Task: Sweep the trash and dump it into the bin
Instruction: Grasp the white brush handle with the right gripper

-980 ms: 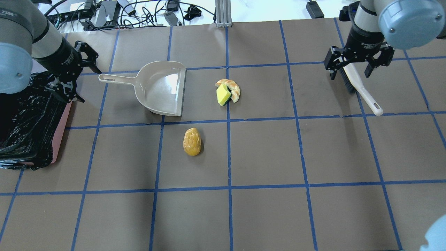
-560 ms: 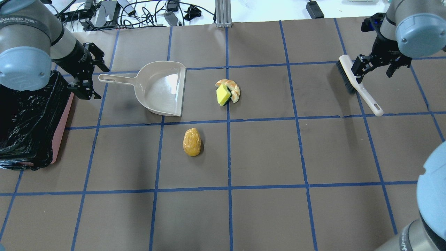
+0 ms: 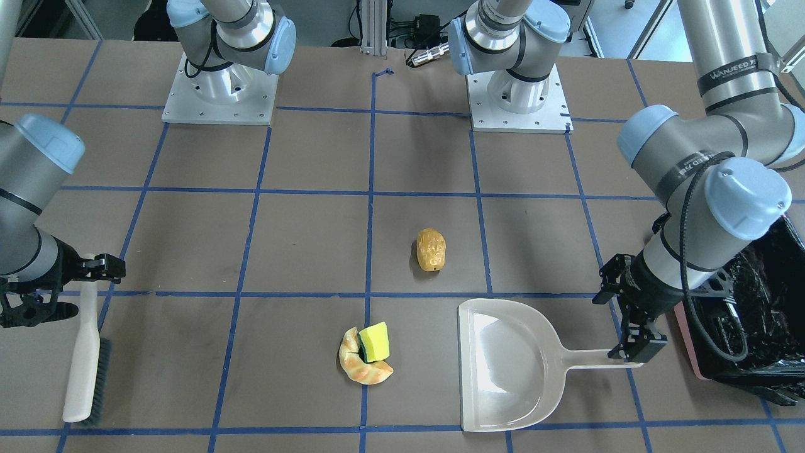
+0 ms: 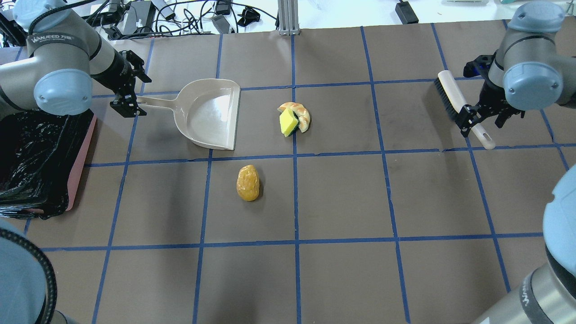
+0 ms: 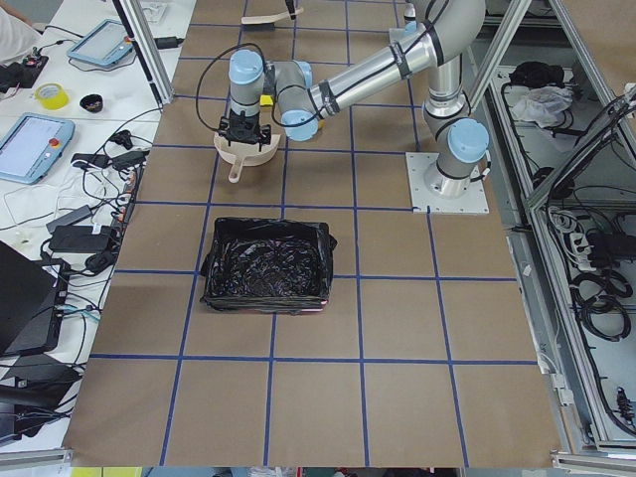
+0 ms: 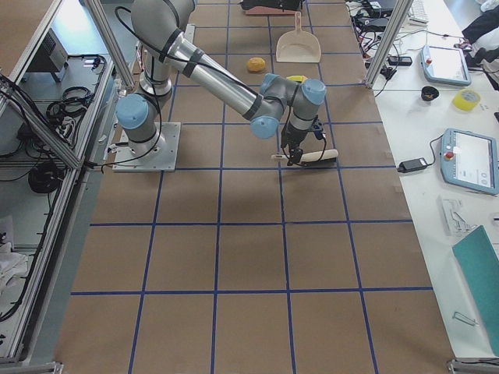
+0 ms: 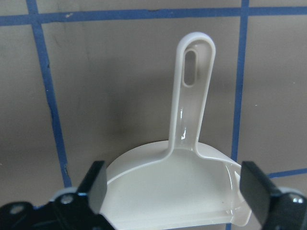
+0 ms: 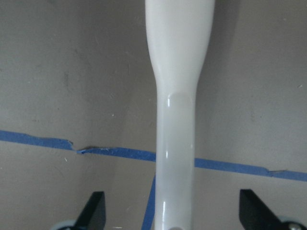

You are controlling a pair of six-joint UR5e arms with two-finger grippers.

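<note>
The dustpan's opening [image 3: 461,366] sits apart from the croissant, so next my left gripper grasps the dustpan's handle [image 3: 587,359] and moves the dustpan closer before my right gripper sweeps.
The trash lies mid-table: a golden-brown potato-like lump [image 4: 248,182] [image 3: 431,250], and a tan croissant [image 4: 305,116] [image 3: 361,372] with a yellow sponge [image 4: 287,122] [image 3: 375,341] leaning on it. The bin [image 4: 81,155] [image 3: 687,341], pink-sided with a black liner, stands at the robot's far left. My left gripper [image 4: 138,95] [image 7: 175,189] is open, its fingers on either side of the beige dustpan's [image 4: 209,112] [image 7: 192,120] handle. My right gripper [image 4: 483,120] [image 8: 175,213] is open, straddling the beige brush's [image 4: 450,96] [image 8: 175,124] handle.
Blue tape lines grid the brown table top. Cables and power bricks [image 4: 148,15] lie beyond the far edge. The dustpan's open mouth faces the croissant and sponge. The bin also shows in the exterior left view [image 5: 266,298], near that table end.
My left gripper moved from beside the bin up to the dustpan handle. My right gripper moved from the brush's bristle end along to its handle. Both stay open.
</note>
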